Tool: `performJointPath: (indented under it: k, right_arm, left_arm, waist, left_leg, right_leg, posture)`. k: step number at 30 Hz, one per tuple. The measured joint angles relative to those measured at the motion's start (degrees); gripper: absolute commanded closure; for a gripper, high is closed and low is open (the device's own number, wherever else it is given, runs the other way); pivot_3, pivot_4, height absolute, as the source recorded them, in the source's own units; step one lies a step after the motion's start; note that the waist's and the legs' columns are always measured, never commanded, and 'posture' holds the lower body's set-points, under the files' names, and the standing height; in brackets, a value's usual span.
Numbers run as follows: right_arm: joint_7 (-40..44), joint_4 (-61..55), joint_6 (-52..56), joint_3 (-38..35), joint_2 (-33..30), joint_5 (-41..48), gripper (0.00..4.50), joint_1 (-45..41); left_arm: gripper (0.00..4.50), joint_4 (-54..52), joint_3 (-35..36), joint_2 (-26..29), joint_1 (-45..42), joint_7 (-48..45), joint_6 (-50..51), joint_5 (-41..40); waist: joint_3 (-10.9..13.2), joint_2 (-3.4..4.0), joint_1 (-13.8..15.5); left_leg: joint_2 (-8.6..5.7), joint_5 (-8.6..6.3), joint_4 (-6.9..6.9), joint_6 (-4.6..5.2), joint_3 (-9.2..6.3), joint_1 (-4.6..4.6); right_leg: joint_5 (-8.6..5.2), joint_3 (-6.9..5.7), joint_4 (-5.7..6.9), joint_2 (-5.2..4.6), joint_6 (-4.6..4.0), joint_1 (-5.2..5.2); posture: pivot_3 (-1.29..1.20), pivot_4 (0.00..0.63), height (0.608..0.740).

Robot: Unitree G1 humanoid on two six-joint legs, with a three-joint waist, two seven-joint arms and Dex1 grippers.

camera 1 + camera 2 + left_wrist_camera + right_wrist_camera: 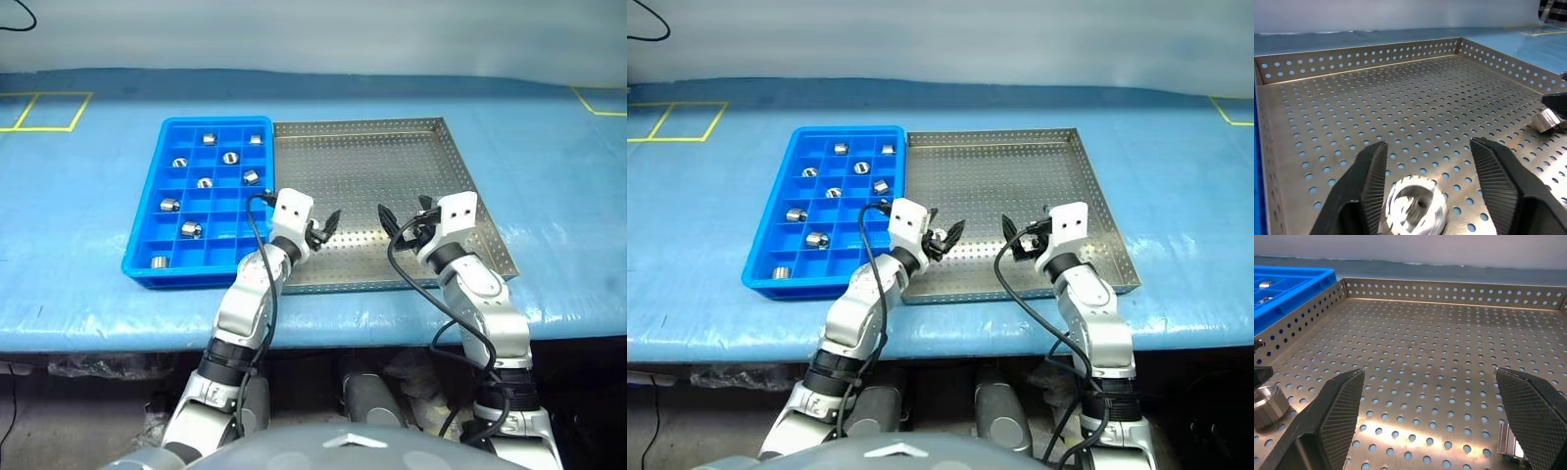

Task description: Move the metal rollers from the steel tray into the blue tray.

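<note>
The metal roller (1271, 409) has a round rim (1263, 395) around a recessed end, so the robot should expect a hollow cup with a toothed stem inside when it lifts the roller.
The steel tray (372, 166) lies in the middle of the table, with the blue tray (216, 121) touching its left side. Several metal rollers (205, 182) sit in separate compartments of the blue tray. My left gripper (1427, 143) is open over the steel tray's near left part, and one roller (1415, 205) lies on the perforated floor between its fingers. My right gripper (1430, 373) stands wide open over the near middle of the tray. A second roller (1509, 444) lies on the floor beside its right finger. The two grippers (323, 227) (405, 217) are close together.
The table is covered in blue sheeting (549, 157) with yellow tape marks at the far left (44, 110) and far right (598, 103). Its front edge (392, 333) runs in front of the trays' near rims. The tray's low perforated rim (1366, 56) borders the floor.
</note>
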Motion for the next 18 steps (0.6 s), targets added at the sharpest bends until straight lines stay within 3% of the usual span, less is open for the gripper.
performJointPath:
  k: [8,18]
  right_arm:
    - [7.0,-1.4,7.5,4.0,-2.4,3.4,0.0,2.2]
    - [8.5,4.6,8.0,10.2,0.7,1.6,0.0,-7.0]
  left_arm:
    - [0.22,0.0,0.5,0.9,-0.9,-3.2,0.4,-2.4]
    - [0.22,-13.4,11.3,7.2,1.7,-1.0,-0.9,-6.1]
  waist:
    - [0.0,0.01,-1.2]
    - [0.0,-0.01,0.1]
  left_leg:
    - [0.13,0.0,-0.01,0.0,0.0,0.11]
    - [0.12,0.01,0.02,0.0,-0.03,0.05]
  right_leg:
    - [0.0,0.01,0.13,0.14,-0.05,-0.01]
    - [0.02,-0.04,0.1,0.09,-0.05,0.01]
  posture:
    - [0.05,0.15,0.74]
    - [0.17,0.15,0.74]
